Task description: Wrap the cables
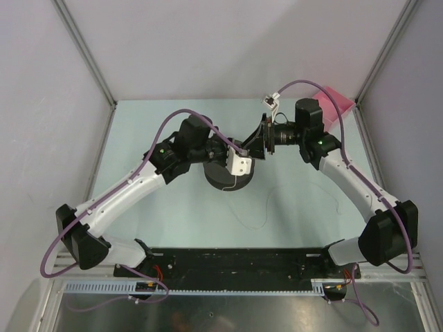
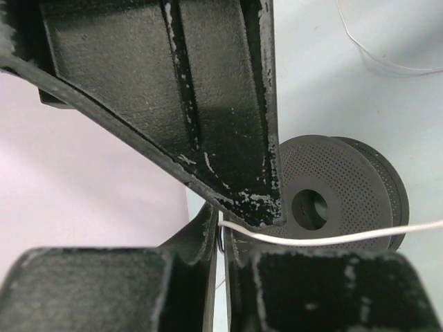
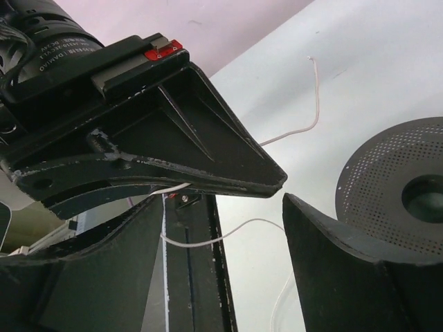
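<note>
The robot's left gripper reaches across the spool (image 1: 225, 180) while holding the cable, so the right gripper should take hold of the cable (image 3: 256, 220) before the left gripper moves back for a new grip.
The cable is a hair-thin whitish wire (image 2: 332, 238). My left gripper (image 2: 221, 223) is shut on it, and the wire runs out to the right in front of the dark grey perforated spool (image 2: 346, 180). In the top view the left gripper (image 1: 243, 160) sits just above the spool (image 1: 223, 181), and slack wire (image 1: 257, 220) trails on the table. My right gripper (image 3: 223, 207) is open and holds nothing. Its fingers straddle the left gripper's tip (image 3: 263, 181). A loop of wire (image 3: 208, 242) hangs between them. The spool (image 3: 387, 180) is at the right.
A pink open box (image 1: 332, 100) lies at the back right corner. Grey walls enclose the table on three sides. Purple cables loop along both arms. The right gripper (image 1: 261, 138) almost touches the left one. More wire curls at the top right of the left wrist view (image 2: 387, 66).
</note>
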You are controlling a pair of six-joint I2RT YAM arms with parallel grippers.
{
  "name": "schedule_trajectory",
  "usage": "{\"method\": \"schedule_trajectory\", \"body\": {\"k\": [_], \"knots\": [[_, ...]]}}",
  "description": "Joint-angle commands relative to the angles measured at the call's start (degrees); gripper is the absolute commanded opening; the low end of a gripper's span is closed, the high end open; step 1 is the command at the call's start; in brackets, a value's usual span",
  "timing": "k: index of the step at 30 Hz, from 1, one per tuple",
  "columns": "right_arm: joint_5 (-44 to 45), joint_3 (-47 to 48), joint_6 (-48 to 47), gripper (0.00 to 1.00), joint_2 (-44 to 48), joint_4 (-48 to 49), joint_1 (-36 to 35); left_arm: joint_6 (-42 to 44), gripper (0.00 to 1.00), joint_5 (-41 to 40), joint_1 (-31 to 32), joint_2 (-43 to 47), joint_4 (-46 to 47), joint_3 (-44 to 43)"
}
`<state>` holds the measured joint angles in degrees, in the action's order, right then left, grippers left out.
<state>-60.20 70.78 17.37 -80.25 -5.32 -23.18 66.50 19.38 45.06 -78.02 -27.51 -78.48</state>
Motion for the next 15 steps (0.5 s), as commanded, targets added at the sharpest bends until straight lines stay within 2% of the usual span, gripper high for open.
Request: {"method": "schedule_trajectory", "body": {"k": [1,10,15], "knots": [[-1.4,1.6,0.4,0.74,-0.9,2.5,-0.9,1.6,0.09,-0.6,0.5,0.2,2.6,0.5],[-2.6,1.6,-0.3,0.76,1.6,-4.1,5.4,3.6,0.08,-1.7,0.4,1.9,3.4,4.3],[-1.1,1.6,-1.3,0.79,2.9,-5.6,4.4,3.3,0.09,-1.6,0.5,1.6,3.7,4.1]]}}
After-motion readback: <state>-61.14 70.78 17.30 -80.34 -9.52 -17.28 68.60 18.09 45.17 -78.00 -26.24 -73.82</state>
